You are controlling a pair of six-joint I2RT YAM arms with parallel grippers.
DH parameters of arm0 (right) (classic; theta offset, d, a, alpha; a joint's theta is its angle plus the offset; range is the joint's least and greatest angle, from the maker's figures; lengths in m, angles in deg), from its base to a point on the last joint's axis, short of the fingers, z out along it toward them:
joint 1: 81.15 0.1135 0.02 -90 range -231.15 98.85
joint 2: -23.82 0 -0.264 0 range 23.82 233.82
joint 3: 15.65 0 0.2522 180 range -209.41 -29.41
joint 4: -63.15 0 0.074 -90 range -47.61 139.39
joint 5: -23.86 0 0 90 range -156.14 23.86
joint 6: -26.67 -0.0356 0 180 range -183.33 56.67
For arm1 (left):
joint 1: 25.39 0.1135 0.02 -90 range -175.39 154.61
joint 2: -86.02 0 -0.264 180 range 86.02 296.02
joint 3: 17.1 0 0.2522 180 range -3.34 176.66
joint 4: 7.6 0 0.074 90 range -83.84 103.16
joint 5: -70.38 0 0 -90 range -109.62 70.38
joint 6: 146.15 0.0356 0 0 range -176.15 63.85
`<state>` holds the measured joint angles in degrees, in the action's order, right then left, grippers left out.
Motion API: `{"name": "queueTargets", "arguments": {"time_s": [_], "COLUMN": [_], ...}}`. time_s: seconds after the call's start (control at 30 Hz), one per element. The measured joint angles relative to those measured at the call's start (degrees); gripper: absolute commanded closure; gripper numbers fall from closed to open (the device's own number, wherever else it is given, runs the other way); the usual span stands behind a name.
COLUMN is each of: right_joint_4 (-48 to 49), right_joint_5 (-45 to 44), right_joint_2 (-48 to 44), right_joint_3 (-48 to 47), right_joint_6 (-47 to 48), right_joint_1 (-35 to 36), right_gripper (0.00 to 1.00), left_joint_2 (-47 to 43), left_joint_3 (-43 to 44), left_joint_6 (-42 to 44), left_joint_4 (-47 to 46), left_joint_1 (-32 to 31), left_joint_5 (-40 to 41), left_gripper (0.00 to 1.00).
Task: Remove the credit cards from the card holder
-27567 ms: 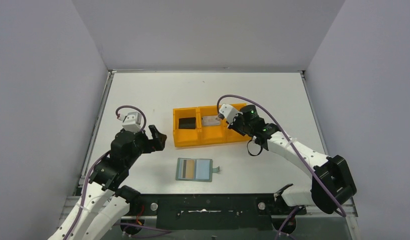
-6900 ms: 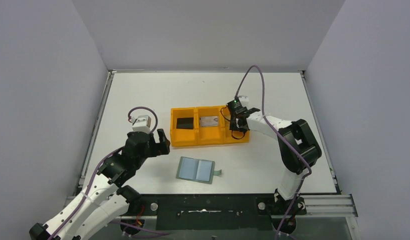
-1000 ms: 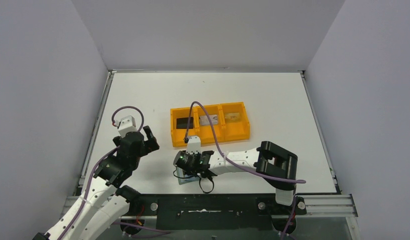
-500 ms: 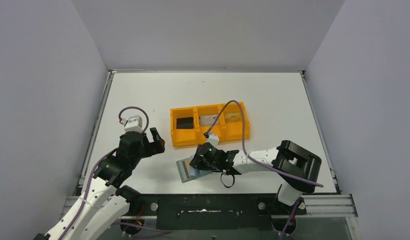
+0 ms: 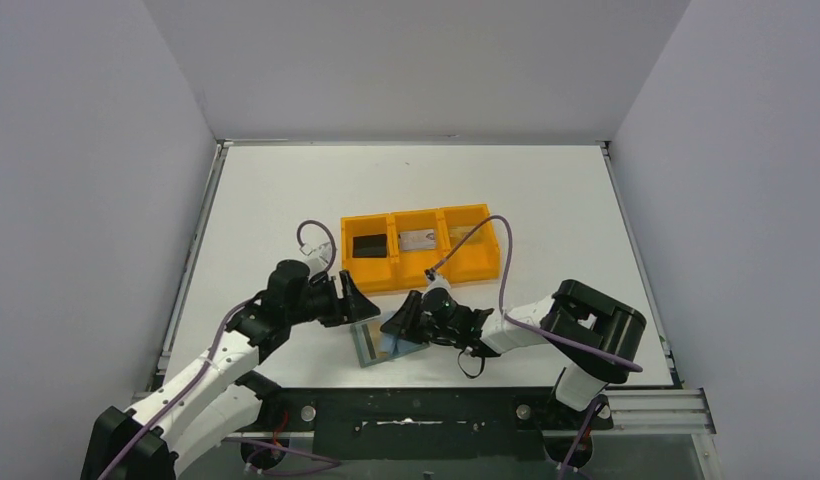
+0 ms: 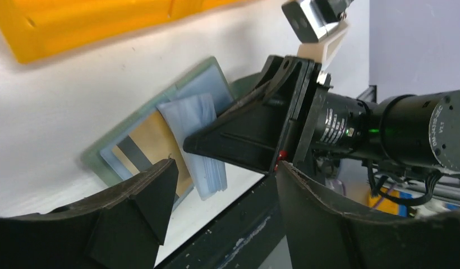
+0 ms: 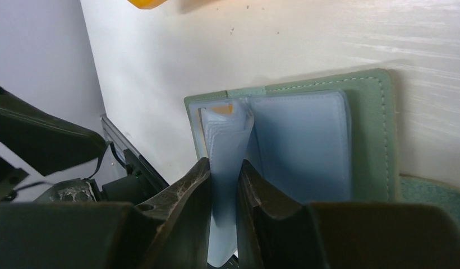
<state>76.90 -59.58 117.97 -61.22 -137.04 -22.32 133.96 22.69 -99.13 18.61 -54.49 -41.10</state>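
The raised pale blue sleeves (image 6: 188,116) keep my right gripper busy over the tan-brown card (image 6: 153,140), so my left gripper should fold the sleeves down flat before my right gripper takes the card.
The card holder (image 5: 371,345) lies open near the table's front edge, grey-green outside (image 7: 373,134), pale blue inside. My right gripper (image 5: 401,325) is shut on its pale blue inner sleeves (image 7: 228,145) and holds them raised. Under the raised sleeves a tan-brown card (image 6: 152,140) and a grey strip show in the wallet's pocket. My left gripper (image 5: 356,300) is open and empty, just left of and above the wallet, its fingers (image 6: 143,202) wide apart. A black card (image 5: 369,245) and a silvery card (image 5: 418,240) lie in the orange tray.
The orange three-compartment tray (image 5: 421,275) stands just behind the wallet and both grippers; it also shows in the left wrist view (image 6: 93,22). The right arm's purple cable loops over its right compartment. The black front rail runs close below the wallet.
My left gripper has swung right and down to the wallet's left edge. My right gripper has moved from the tray down to the wallet and taken hold of the blue sleeves, exposing the tan card.
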Motion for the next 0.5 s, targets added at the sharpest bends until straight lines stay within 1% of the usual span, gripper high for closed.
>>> {"name": "queueTargets", "arguments": {"time_s": [0.13,0.23,0.37,0.5], "right_joint_4": [4.50,6.71,8.28,9.22], "right_joint_5": [1.11,1.68,1.84,1.79], "right_joint_2": [0.00,0.00,0.02,0.02], "right_joint_3": [3.04,4.76,5.53,5.95], "right_joint_6": [-2.25,-3.63,-4.66,-5.29], "right_joint_1": [-0.85,-1.53,-1.81,-1.81], "right_gripper": [0.79,0.79,0.79,0.77], "left_joint_2": [0.90,1.11,3.61,6.58], "left_joint_3": [-4.13,-7.08,-9.22,-10.69], "left_joint_6": [-3.82,-6.64,-9.51,-11.61], "left_joint_4": [-4.61,-8.61,-12.15,-14.16], "left_joint_1": [-0.83,-2.71,-6.51,-10.75], "left_joint_5": [-4.46,-6.08,-6.08,-3.89], "left_gripper": [0.39,0.40,0.43,0.49]}}
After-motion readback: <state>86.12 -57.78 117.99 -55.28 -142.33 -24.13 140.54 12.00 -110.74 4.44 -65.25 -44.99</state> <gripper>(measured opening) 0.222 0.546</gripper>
